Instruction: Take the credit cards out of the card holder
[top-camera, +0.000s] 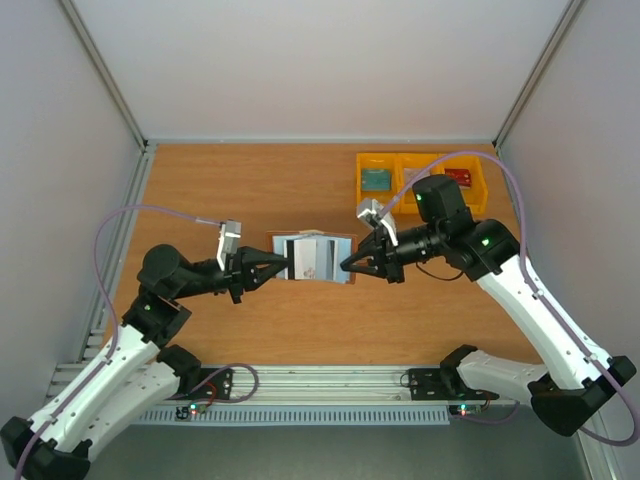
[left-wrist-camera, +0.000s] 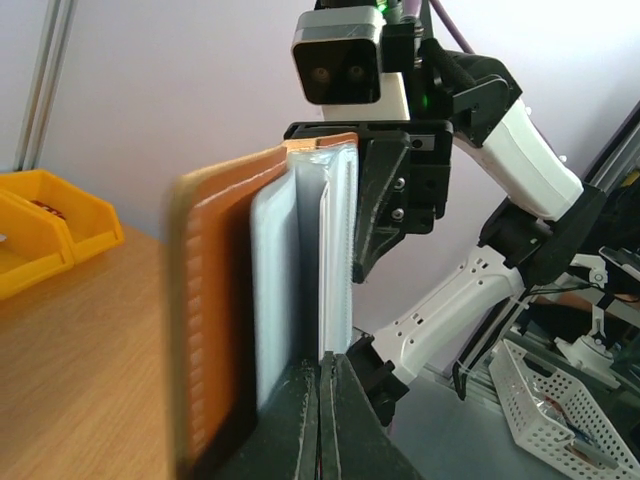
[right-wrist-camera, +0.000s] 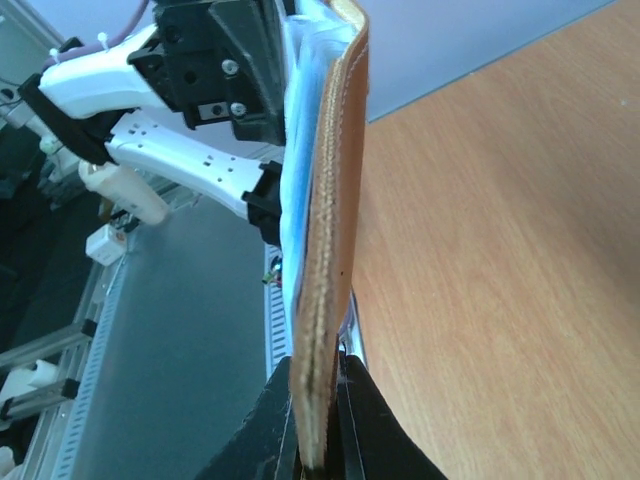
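Note:
I should keep pulling the leather edge (right-wrist-camera: 326, 250) away with my right gripper until the card is clear, then let go of the holder, as my left gripper is closed on just the credit card (top-camera: 304, 258).
The brown card holder (top-camera: 312, 258) hangs open above the table's middle, held between both arms with its blue-grey lining facing up. My right gripper (top-camera: 345, 266) is shut on its right leather edge (right-wrist-camera: 335, 200), seen edge-on between the jaws (right-wrist-camera: 325, 400). My left gripper (top-camera: 288, 268) is shut at its left side on a thin whitish-grey sheet (left-wrist-camera: 337, 250), a credit card standing out of the lining. Beside it are a blue-white leaf (left-wrist-camera: 275, 300) and the blurred leather cover (left-wrist-camera: 215, 320). The left jaws (left-wrist-camera: 322, 370) are pressed together.
Yellow bins (top-camera: 420, 180) stand at the back right of the table. One holds a teal card (top-camera: 376, 180) and another a red card (top-camera: 458, 177). A yellow bin (left-wrist-camera: 50, 225) also shows in the left wrist view. Grey walls enclose the table.

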